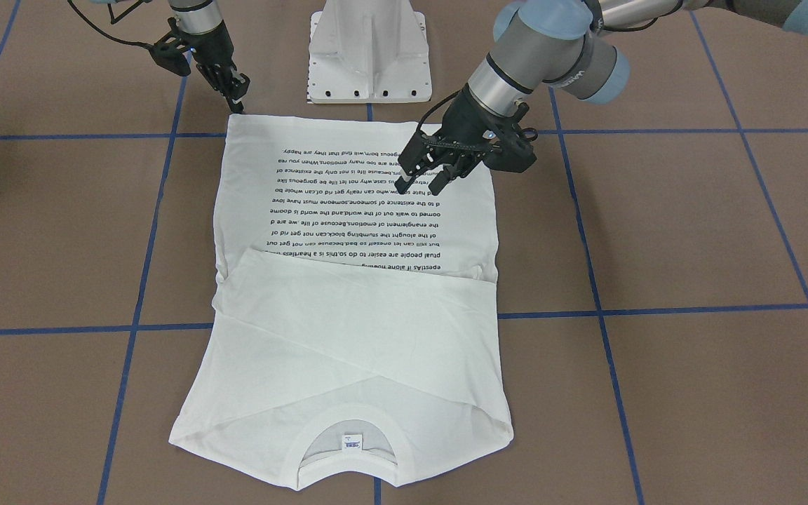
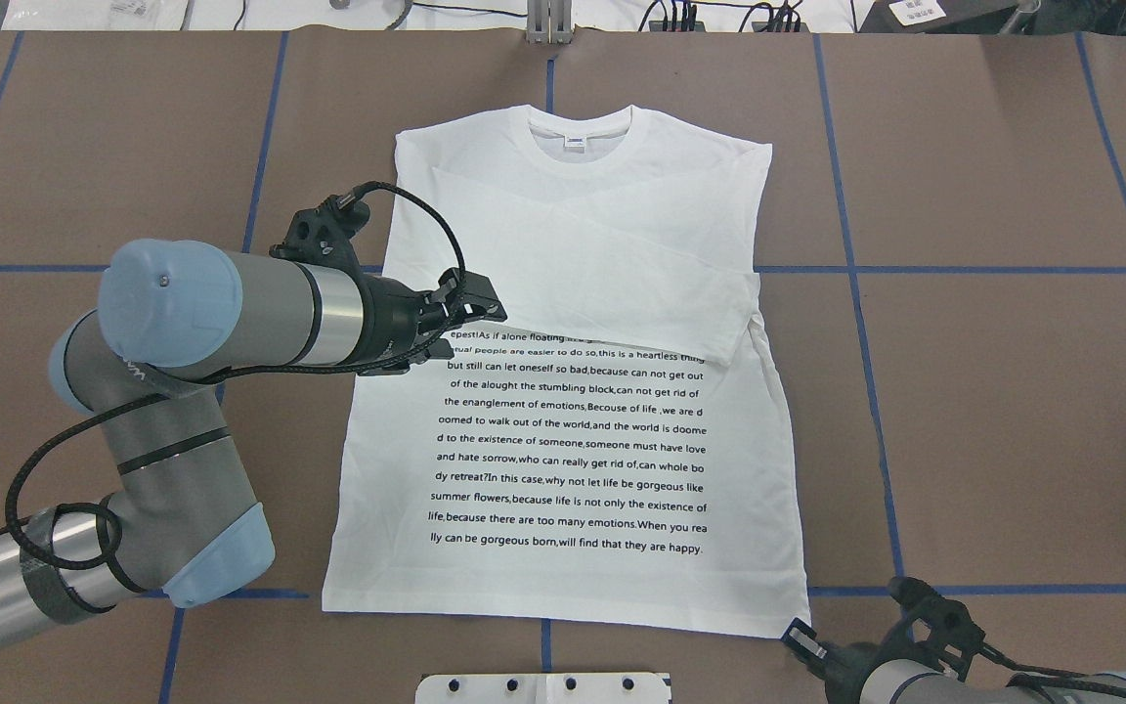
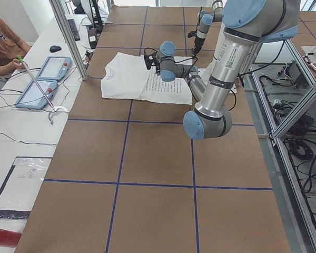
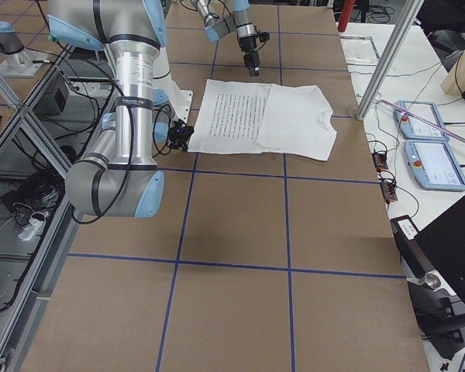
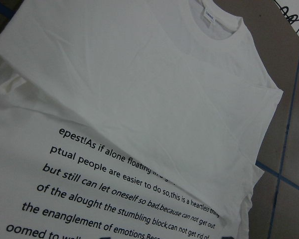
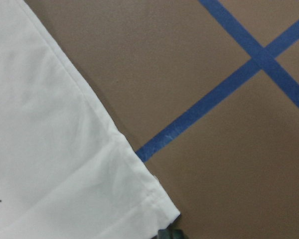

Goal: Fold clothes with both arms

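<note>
The right gripper's closed fingers are at the outer edge of the hem corner, so the robot should open them, go farther over the cloth and pinch deeper.
The white T-shirt [image 2: 573, 411] lies flat with the black text side up. Its sleeves are folded across the chest, and the collar [image 2: 578, 132] lies at the far edge. My left gripper [image 1: 431, 179] hovers open and empty over the text near the shirt's left side, and it also shows in the overhead view [image 2: 460, 321]. My right gripper [image 1: 237, 102] points down at the near hem corner [image 6: 167, 214] of the shirt, with its tip right beside that corner. Its fingers are nearly shut.
The brown table [image 2: 993, 411] is marked with blue tape lines. The white pedestal base [image 1: 369, 52] stands at the near edge, just behind the hem. In the exterior left view a person sits beside tablets on a side bench [image 3: 42, 79].
</note>
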